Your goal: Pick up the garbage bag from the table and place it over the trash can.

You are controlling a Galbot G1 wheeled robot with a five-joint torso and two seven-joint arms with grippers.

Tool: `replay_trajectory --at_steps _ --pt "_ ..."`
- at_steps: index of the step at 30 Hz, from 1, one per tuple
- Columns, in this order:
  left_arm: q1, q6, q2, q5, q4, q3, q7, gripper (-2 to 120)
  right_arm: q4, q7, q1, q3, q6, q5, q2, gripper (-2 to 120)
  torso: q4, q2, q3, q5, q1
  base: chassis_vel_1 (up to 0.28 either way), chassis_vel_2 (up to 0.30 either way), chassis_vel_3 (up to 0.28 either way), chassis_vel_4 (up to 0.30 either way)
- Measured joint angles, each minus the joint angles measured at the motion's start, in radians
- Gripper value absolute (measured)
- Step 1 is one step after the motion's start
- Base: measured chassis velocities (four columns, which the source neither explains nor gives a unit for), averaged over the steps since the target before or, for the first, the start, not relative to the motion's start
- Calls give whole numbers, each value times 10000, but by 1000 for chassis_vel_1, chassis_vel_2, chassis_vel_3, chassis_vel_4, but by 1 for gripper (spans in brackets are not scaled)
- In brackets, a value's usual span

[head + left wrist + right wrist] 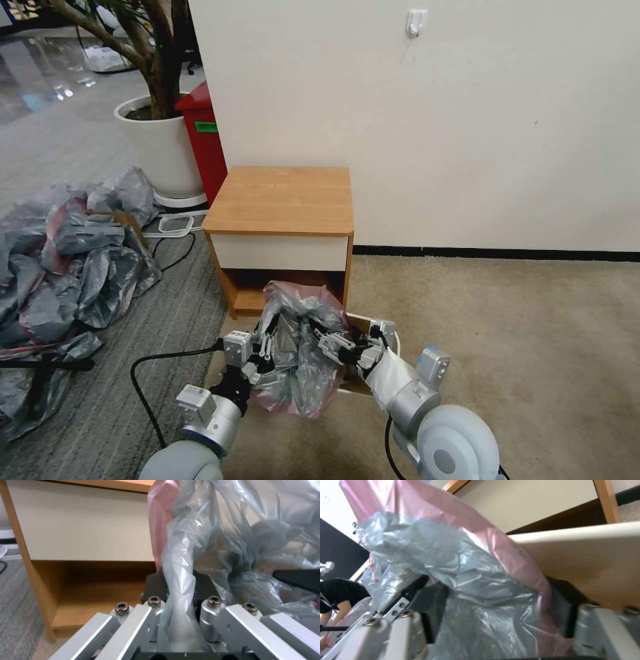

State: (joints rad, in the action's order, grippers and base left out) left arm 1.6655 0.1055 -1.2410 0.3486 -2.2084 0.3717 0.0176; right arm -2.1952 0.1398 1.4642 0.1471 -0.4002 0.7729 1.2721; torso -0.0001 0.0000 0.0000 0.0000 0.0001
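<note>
My gripper will make the garbage bag's opening [299, 327] spread wide when it pulls the pink rim outward, because the grey film is hanging in slack folds [309, 375] between my grippers.
The garbage bag [300, 347], grey film with a pink rim, hangs crumpled between my two grippers, low in front of the table [280, 200]. My left gripper [263, 355] is shut on a twisted fold of the bag [178, 590], and the table's white drawer front [83, 530] stands just behind it. My right gripper [337, 347] stands open, its fingers [431, 600] set wide apart with bag film [470, 580] bulging between them. The beige trash can [395, 339] sits under the bag, mostly covered. Its rim [583, 555] lies against the bag's pink edge.
A large heap of grey and pink bags [67, 267] covers the floor at left. A white plant pot [157, 143] and a red bin [203, 140] stand behind the table's left side. A black cable [143, 377] trails on the floor. Open carpet lies to the right.
</note>
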Motion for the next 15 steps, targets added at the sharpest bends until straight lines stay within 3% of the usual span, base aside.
replay_trajectory --at_steps 15 --pt "-13 272 -136 304 90 36 252 9 -178 -276 355 41 406 -473 -178 10 0 0 -1 0 0 0 0 0 0"
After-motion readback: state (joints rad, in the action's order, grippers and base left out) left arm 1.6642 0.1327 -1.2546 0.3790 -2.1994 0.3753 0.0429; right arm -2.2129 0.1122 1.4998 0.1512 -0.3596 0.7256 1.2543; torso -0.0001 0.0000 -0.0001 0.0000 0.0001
